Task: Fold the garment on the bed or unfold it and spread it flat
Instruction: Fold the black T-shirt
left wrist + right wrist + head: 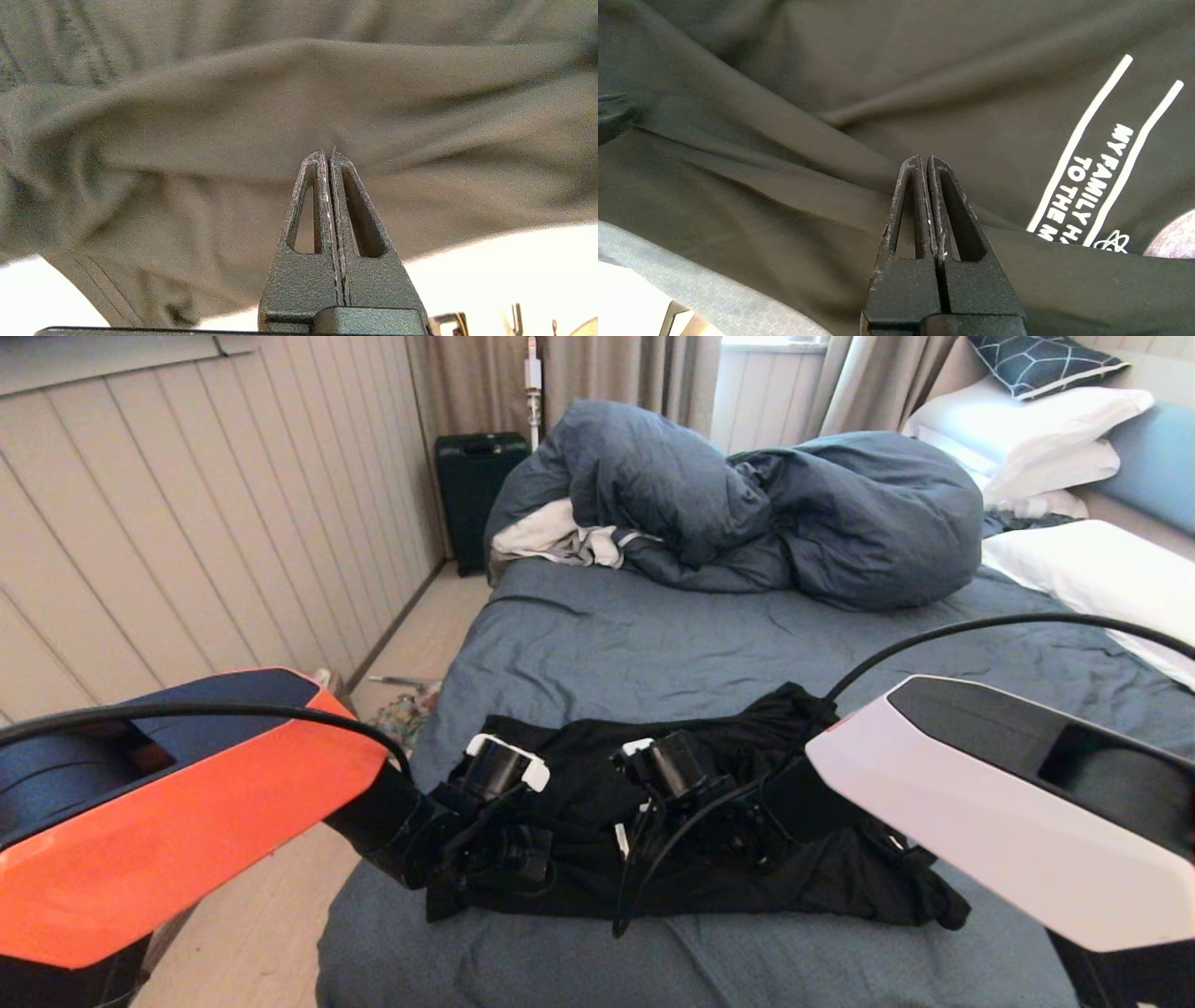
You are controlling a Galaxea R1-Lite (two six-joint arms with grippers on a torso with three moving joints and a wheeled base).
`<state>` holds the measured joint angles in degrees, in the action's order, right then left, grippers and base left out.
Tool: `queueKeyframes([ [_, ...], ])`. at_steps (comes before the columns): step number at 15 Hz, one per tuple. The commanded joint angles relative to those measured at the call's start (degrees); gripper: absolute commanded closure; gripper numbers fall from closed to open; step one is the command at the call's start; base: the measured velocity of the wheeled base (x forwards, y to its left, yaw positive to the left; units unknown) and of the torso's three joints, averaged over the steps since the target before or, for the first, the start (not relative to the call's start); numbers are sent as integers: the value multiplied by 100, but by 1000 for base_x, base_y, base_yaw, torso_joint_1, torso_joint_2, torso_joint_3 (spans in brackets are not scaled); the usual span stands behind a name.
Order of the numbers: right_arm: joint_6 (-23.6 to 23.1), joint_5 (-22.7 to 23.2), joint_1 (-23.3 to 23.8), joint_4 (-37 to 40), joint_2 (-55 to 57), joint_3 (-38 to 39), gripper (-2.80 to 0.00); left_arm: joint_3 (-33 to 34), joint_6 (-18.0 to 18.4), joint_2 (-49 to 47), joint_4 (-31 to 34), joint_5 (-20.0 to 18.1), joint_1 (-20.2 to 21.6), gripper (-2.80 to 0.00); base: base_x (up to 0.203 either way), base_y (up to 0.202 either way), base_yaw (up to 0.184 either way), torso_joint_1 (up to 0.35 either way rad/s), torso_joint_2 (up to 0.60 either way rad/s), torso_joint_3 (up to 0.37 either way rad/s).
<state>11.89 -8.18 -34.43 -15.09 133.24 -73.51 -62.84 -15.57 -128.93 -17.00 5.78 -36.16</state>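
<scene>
The hem's near corner [174, 311] is puckered behind the closed fingers of my left gripper, so next my left gripper rises clear, moves back and opens around that corner [443, 903].
The garment [728, 859], a black T-shirt, lies bunched in a wide strip across the near end of the bed [653, 644]. Both arms reach down onto it side by side, the orange left arm [187, 803] at its left end and the white right arm [980, 803] near its middle. In the head view the fingertips are lost against the black cloth. My left gripper [329, 154] is shut, with folds of the garment [233, 116] puckering at its tips. My right gripper [924, 158] is shut on a ridge of the garment [831, 70], beside the white lettering [1092, 186].
A bulky slate-blue duvet [747, 513] is heaped at the far end, with a white-grey cloth [560, 537] at its left and white pillows [1102, 569] to the right. Left of the bed are the floor [261, 915], a panelled wall and a dark suitcase [476, 485].
</scene>
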Motion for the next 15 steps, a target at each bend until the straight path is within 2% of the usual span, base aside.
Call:
queueKeyframes([
  [1,40,-8,-20,-10,40,3,0,87,-15,254,-14,3,-64,0,0,0,0,0,0,0],
  [5,163,20,-27,7,-86,37,0,373,-56,448,-14,7,-395,0,0,0,0,0,0,0],
  [9,216,45,-134,77,-102,11,0,457,-53,161,-76,147,-424,0,0,0,0,0,0,0],
  [12,235,45,-205,77,-61,-59,0,280,-16,-127,-85,219,-259,0,0,0,0,0,0,0],
  [15,235,36,-231,103,-96,-173,0,-126,-1,-327,-63,214,138,0,0,0,0,0,0,0],
])
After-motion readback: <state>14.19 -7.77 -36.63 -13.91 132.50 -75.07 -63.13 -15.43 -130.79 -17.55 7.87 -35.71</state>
